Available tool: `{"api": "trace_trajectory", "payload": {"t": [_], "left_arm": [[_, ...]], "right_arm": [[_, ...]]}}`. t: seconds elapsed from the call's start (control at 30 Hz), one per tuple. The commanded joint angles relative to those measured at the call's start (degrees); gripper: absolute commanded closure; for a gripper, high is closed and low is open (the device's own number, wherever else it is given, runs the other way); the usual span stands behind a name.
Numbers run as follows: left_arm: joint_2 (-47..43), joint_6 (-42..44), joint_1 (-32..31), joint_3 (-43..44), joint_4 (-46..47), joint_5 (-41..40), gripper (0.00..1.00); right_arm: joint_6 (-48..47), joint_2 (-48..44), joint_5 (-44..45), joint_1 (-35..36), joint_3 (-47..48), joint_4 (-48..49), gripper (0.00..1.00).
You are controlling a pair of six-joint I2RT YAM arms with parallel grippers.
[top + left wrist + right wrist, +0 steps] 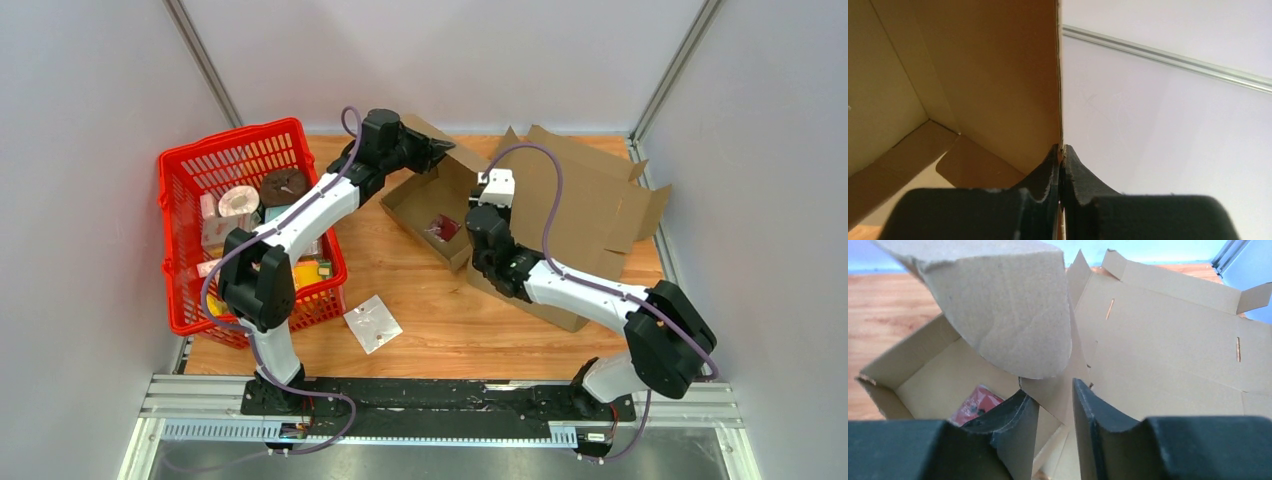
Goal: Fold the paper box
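Observation:
The tray (425,212) lies crooked while the robot's left gripper pinches the edge of its far side. The robot should straighten the tray, then take the far side's end flap.
The paper box (590,205) lies half folded at the table's middle, its tray to the left and its flat lid panel spread to the right. A red packet (443,228) lies inside the tray. My left gripper (445,152) is at the tray's far wall; in the left wrist view it (1061,147) is shut on the thin edge of that upright wall (998,75). My right gripper (480,205) hovers over the tray's right side. Its jaws (1055,395) stand apart, straddling a cardboard flap, below a rounded flap (1008,315). The packet (975,405) shows to their left.
A red basket (190,165) holding several items stands at the left, close to the left arm. A clear plastic packet (373,322) lies on the wooden table in front of the box. Grey walls close in on three sides.

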Motion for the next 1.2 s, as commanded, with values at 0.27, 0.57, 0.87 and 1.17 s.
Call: {"api": "trace_trajectory", "payload": {"t": [0.27,0.57,0.87,1.17], "left_arm": [[-10.08,12.2,-0.01,-4.28,6.7,-5.2,0.28],[-24.32,55.95,1.65,-11.65,11.08,-12.88,0.3],[-21.52,86.9,4.2,-11.72,-3.16,5.51,0.25],[-17.15,96.43,7.36,-14.31,-3.23,6.11,0.24]], "right_arm": [[-1.61,-1.41,-6.63,-9.89,-2.4,9.77,0.96],[-5.3,-9.06,-31.24,-20.17,-2.86,1.11,1.0],[-8.45,-13.29,-47.95,-28.26,1.64,-10.16,1.0],[-7.59,-12.23,-51.74,-31.34,2.78,-12.91,1.0]]}}
